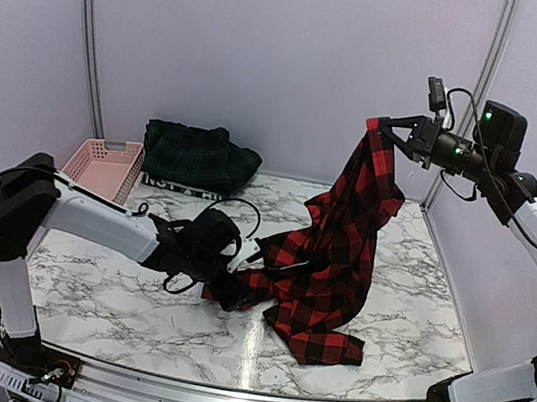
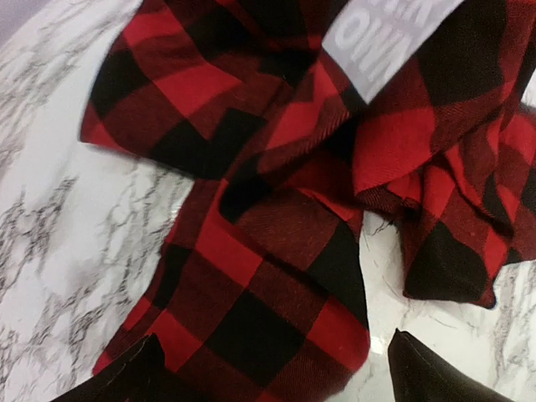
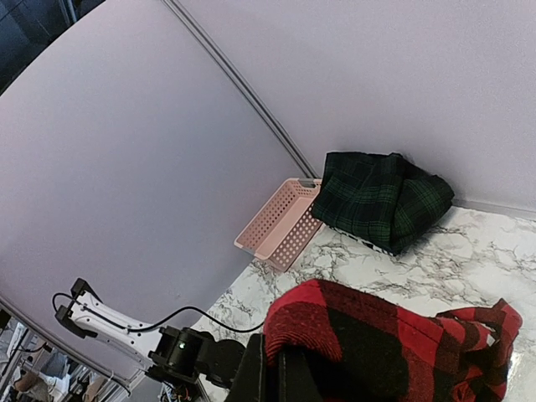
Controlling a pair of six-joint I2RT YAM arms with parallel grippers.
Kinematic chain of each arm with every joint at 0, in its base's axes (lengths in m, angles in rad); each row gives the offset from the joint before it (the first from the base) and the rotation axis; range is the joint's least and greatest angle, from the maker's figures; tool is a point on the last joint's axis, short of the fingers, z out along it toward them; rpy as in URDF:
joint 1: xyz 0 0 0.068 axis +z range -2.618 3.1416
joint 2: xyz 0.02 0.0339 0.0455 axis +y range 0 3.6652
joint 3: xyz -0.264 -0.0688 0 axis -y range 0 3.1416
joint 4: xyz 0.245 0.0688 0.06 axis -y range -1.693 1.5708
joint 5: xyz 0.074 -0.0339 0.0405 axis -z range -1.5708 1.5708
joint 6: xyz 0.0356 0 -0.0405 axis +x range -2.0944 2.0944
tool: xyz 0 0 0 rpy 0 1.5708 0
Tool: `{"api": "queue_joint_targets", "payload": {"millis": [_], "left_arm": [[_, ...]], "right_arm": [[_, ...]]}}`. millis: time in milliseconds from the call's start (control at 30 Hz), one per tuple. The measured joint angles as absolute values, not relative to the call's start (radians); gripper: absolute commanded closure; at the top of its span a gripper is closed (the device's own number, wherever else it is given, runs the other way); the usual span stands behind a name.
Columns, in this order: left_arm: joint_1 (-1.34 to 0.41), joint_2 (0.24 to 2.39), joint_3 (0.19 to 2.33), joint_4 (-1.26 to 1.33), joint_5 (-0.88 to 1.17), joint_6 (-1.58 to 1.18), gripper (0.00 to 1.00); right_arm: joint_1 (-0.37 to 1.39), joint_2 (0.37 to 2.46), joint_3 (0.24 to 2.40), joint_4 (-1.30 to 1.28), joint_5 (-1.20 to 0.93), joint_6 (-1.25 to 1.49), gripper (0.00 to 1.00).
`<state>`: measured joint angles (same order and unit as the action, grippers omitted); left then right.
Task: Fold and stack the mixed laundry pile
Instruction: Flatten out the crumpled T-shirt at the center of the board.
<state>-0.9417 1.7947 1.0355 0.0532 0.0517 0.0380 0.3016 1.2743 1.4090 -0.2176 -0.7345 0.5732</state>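
My left gripper should raise the low hem (image 1: pixel 258 281) and my right gripper should move down for another edge, because the shirt hangs bunched (image 1: pixel 350 208) from my right gripper.
My right gripper (image 1: pixel 381 127) is raised high at the back right, shut on one edge of the red-and-black checked shirt (image 1: pixel 341 257). The shirt hangs from it and trails onto the marble table. The right wrist view shows the fabric (image 3: pixel 377 343) pinched between shut fingers (image 3: pixel 272 373). My left gripper (image 1: pixel 235 292) is low at the shirt's left hem. Its fingers (image 2: pixel 126 377) stand wide open with checked cloth (image 2: pixel 268 268) lying between them. A dark green plaid piece (image 1: pixel 199 155) sits at the back, on a navy piece with a white lettered band (image 1: pixel 178 185).
A pink perforated basket (image 1: pixel 104 166) stands at the back left beside the green plaid piece (image 3: pixel 381 197). The basket (image 3: pixel 280 226) also appears in the right wrist view. Lilac walls close in the marble table (image 1: pixel 84 285) on three sides. A white label (image 2: pixel 385 33) is sewn on the shirt.
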Motion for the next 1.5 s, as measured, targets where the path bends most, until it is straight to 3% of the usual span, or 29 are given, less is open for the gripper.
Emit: {"api": "queue_joint_targets", "payload": {"millis": [67,167,300,400,567,733,867,1000,1200,1300,1500], "left_arm": [[-0.955,1.888,1.104,0.023,0.046,0.043,0.05],[-0.968,1.998,1.208,-0.029,-0.005,0.041,0.22],[-0.970,2.071,1.315,-0.081,-0.093,0.009,0.70],[-0.947,2.048,1.266,-0.076,-0.134,-0.033,1.00],[-0.820,1.799,0.964,-0.069,-0.178,-0.115,1.00],[-0.662,1.368,0.730,-0.132,-0.272,-0.192,1.00],[-0.545,0.954,0.738,-0.132,-0.355,-0.231,1.00],[-0.477,0.776,0.891,-0.121,-0.422,-0.207,1.00],[-0.473,0.941,1.211,-0.102,-0.294,-0.155,1.00],[-0.511,1.151,1.368,-0.090,-0.188,-0.130,1.00],[-0.677,1.665,1.734,-0.128,-0.113,-0.013,1.00]], "right_arm": [[0.302,1.274,1.409,-0.218,-0.734,0.573,1.00],[0.302,1.274,1.409,-0.218,-0.734,0.572,1.00],[0.302,1.274,1.409,-0.218,-0.735,0.574,1.00],[0.309,1.274,1.393,-0.196,-0.744,0.587,1.00],[0.401,1.320,1.378,-0.154,-0.747,0.610,1.00],[0.595,1.455,1.449,-0.135,-0.789,0.615,1.00],[0.690,1.521,1.535,-0.129,-0.859,0.609,1.00],[0.680,1.483,1.559,-0.093,-0.934,0.617,1.00],[0.469,1.245,1.296,-0.037,-0.981,0.645,1.00],[0.349,1.168,1.129,-0.103,-0.942,0.607,1.00],[0.320,1.169,0.858,-0.296,-0.810,0.499,1.00]]}}
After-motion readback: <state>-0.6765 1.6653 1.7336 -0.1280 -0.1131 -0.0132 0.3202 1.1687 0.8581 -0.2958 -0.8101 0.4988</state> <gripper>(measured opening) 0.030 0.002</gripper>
